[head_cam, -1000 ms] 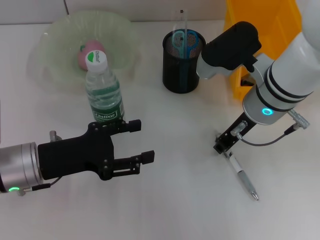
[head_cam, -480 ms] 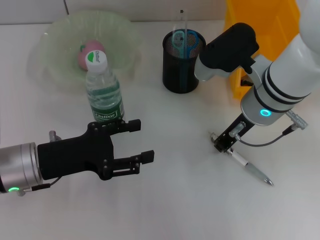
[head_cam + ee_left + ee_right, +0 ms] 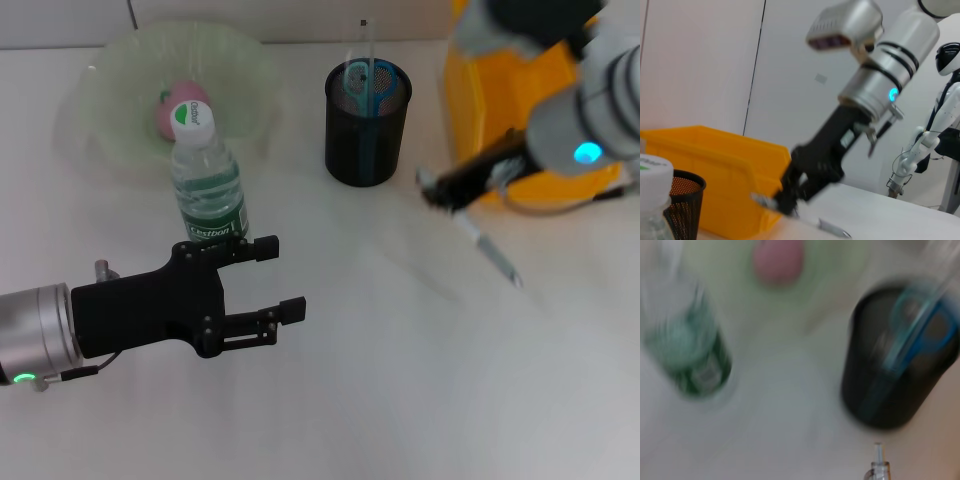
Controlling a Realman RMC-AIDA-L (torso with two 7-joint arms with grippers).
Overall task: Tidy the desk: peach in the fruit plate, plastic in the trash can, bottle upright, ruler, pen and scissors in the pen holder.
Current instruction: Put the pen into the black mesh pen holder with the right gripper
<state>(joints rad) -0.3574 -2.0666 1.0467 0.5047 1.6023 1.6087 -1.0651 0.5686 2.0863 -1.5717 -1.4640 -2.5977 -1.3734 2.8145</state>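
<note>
The silver pen (image 3: 494,257) tilts away from the pen holder, so the robot's right gripper should first lift the pen and turn it upright over the pen holder's opening (image 3: 368,88).
My right gripper (image 3: 440,190) is shut on one end of the silver pen (image 3: 492,253), right of the black mesh pen holder (image 3: 367,125). The holder contains blue scissors (image 3: 357,78) and a clear ruler (image 3: 366,45). The left wrist view shows the same gripper (image 3: 785,200) with the pen (image 3: 832,229) slanting down from it. The bottle (image 3: 207,180) stands upright. The peach (image 3: 175,105) lies in the green fruit plate (image 3: 110,80). My left gripper (image 3: 280,277) is open and empty, just in front of the bottle.
A yellow bin (image 3: 500,100) stands at the back right, behind my right arm. In the right wrist view the pen holder (image 3: 900,390), bottle (image 3: 690,360) and peach (image 3: 778,260) show, with the pen's end (image 3: 877,465) at the edge.
My right gripper has lifted the pen off the table and swung it back toward the pen holder and the bin. The left arm has barely moved.
</note>
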